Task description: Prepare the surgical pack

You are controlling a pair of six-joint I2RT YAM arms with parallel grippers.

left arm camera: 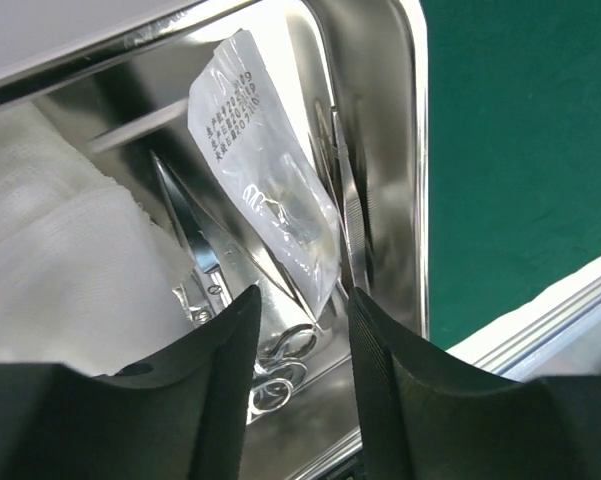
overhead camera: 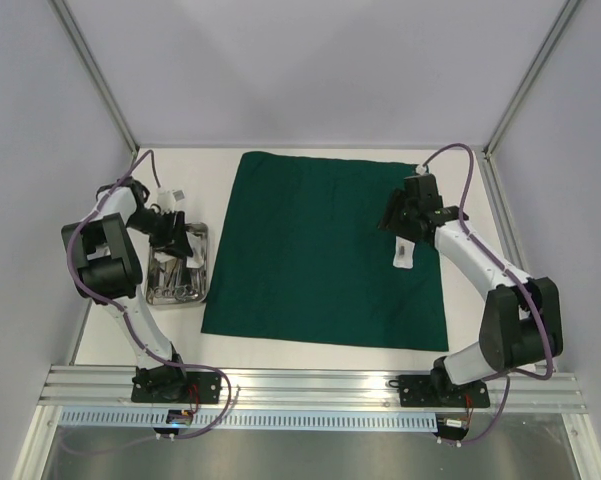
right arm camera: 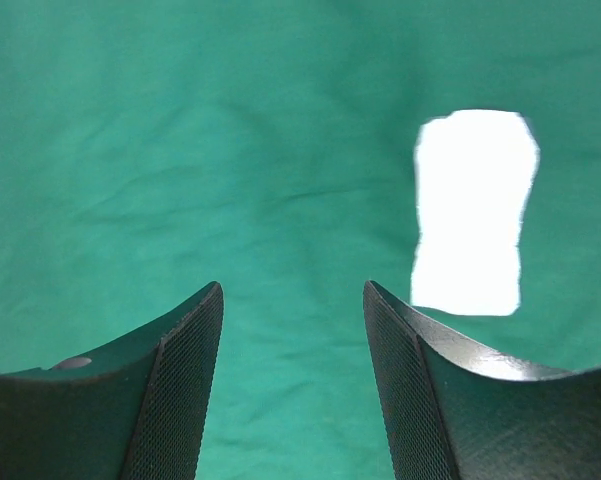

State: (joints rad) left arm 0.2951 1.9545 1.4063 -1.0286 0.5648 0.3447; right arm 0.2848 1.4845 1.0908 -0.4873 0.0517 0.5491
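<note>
The white packet lies across the drape, too far away for the robot's left gripper to reach, so next the right gripper picks it up and passes it over for the steel tray.
The dark green drape lies flat in the middle of the table. Left of it stands the steel tray, and my left gripper hovers over its far end. In the left wrist view the tray holds white gauze, scissors, slim forceps and a clear sealed packet leaning on them. The left gripper is open, the packet's lower tip just beyond its fingertips. My right gripper is open and empty above the drape, beside a white packet.
The white packet lies near the drape's right edge, just in front of the right gripper. Metal frame posts and pale walls close in the sides and back. An aluminium rail runs along the near edge.
</note>
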